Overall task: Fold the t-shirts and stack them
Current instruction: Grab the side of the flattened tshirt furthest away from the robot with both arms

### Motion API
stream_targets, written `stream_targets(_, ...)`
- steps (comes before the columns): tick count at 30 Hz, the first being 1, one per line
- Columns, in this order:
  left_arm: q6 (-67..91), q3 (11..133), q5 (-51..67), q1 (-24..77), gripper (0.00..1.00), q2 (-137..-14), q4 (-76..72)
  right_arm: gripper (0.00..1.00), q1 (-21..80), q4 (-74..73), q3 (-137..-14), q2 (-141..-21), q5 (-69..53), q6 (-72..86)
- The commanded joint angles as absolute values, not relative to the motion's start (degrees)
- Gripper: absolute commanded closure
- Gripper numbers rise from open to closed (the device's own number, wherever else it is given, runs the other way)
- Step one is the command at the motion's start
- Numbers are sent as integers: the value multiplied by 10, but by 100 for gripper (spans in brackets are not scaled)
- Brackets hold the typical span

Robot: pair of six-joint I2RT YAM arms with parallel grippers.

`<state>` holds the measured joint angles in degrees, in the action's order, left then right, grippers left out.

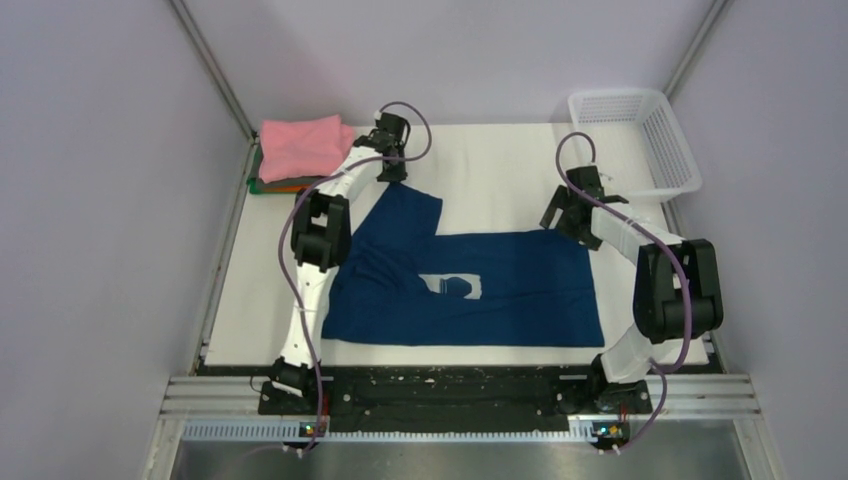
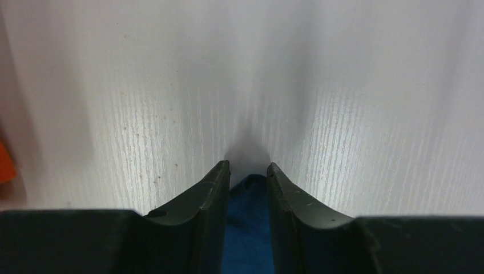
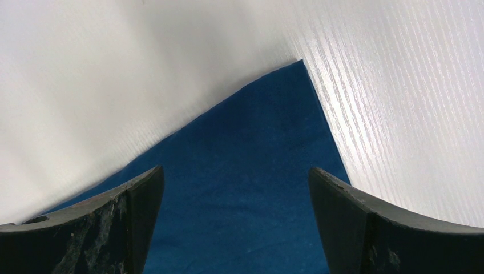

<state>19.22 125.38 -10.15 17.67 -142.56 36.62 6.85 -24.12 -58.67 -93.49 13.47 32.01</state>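
The left gripper is closing on the sleeve (image 1: pixel 415 212) that sticks out past the back edge of the navy blue t-shirt, so the robot's right gripper should pinch the far back corner (image 3: pixel 295 77) before the whole shirt is turned.
The navy blue t-shirt (image 1: pixel 470 285) with a white chest print (image 1: pixel 452 286) lies flat on the white table, one sleeve reaching to the back left. My left gripper (image 1: pixel 392 170) sits at that sleeve's far tip, shut on a strip of the blue cloth (image 2: pixel 246 228) between its fingers (image 2: pixel 205 200). My right gripper (image 1: pixel 562 215) is open just above the shirt's back right corner (image 3: pixel 251 160), its fingers (image 3: pixel 337 211) on either side of the cloth. A folded pink shirt (image 1: pixel 300 145) tops a stack with orange and green edges (image 1: pixel 275 186) at the back left.
A white mesh basket (image 1: pixel 640 140) stands at the back right corner. Grey walls close in the table on the left, right and back. A sliver of orange (image 2: pixel 5 162) shows at the left edge of the left wrist view.
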Motion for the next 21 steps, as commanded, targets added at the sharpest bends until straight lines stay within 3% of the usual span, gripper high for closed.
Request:
stream_targets(1, 180, 1217, -97, 177, 65, -1400, 385, 5, 62, -230, -602, -934, 147, 316)
stream_targets(4, 172, 1184, -98, 179, 68, -1382, 385, 5, 62, -230, -599, -930, 152, 317)
stream_targets(6, 167, 1169, -97, 182, 77, -1373, 383, 5, 61, -230, -600, -931, 163, 316)
stream_targets(8, 160, 1161, -87, 185, 100, -1368, 384, 5, 60, -228, -606, -936, 180, 311)
stream_targets(15, 152, 1154, -77, 189, 100, -1310, 379, 8, 58, -221, -674, -996, 238, 315)
stream_targets(21, 147, 1076, -16, 191, 100, -1220, 327, 19, 58, -226, -717, -1059, 263, 337)
